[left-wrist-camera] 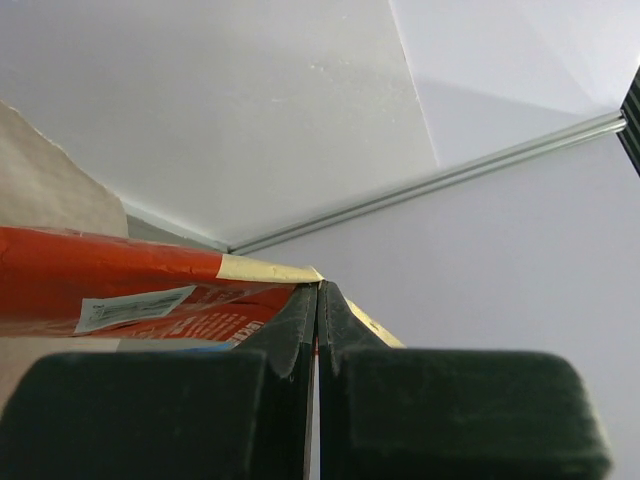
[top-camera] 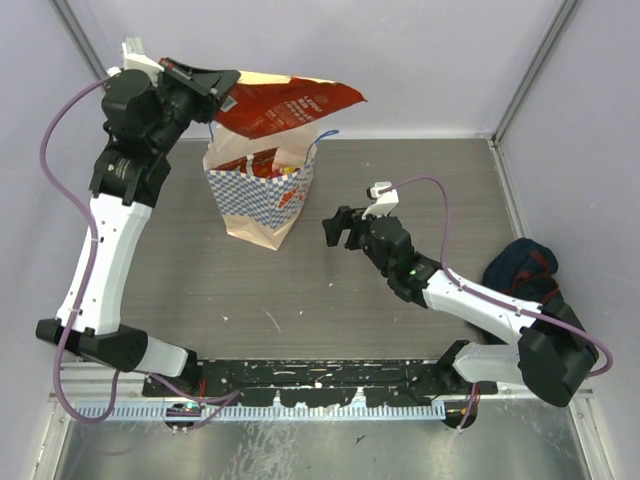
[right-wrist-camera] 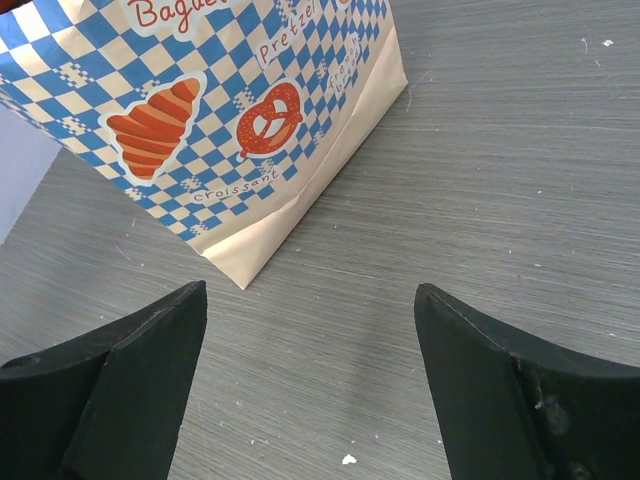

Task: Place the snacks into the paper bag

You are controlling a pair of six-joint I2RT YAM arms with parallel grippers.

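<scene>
The red Doritos chip bag (top-camera: 288, 104) hangs by its corner above the paper bag's opening (top-camera: 262, 158), so my left gripper keeps going toward that opening and lets go there.
The paper bag (top-camera: 258, 195) stands upright at the back left of the table, tan with a blue-and-white checked band; other snack packets (top-camera: 262, 163) show in its open top. My left gripper (top-camera: 222, 88) is shut on the corner of the red Doritos chip bag (top-camera: 290, 107) and holds it flat in the air above the bag's mouth. In the left wrist view the red bag (left-wrist-camera: 120, 290) lies left of my closed fingers (left-wrist-camera: 300, 325). My right gripper (top-camera: 336, 229) is open and empty, low over the table right of the paper bag (right-wrist-camera: 210, 110).
A dark navy cloth bag with red trim (top-camera: 520, 268) lies at the right edge of the table. Metal frame posts and white walls enclose the back and sides. The table (top-camera: 400, 190) is grey wood-grain.
</scene>
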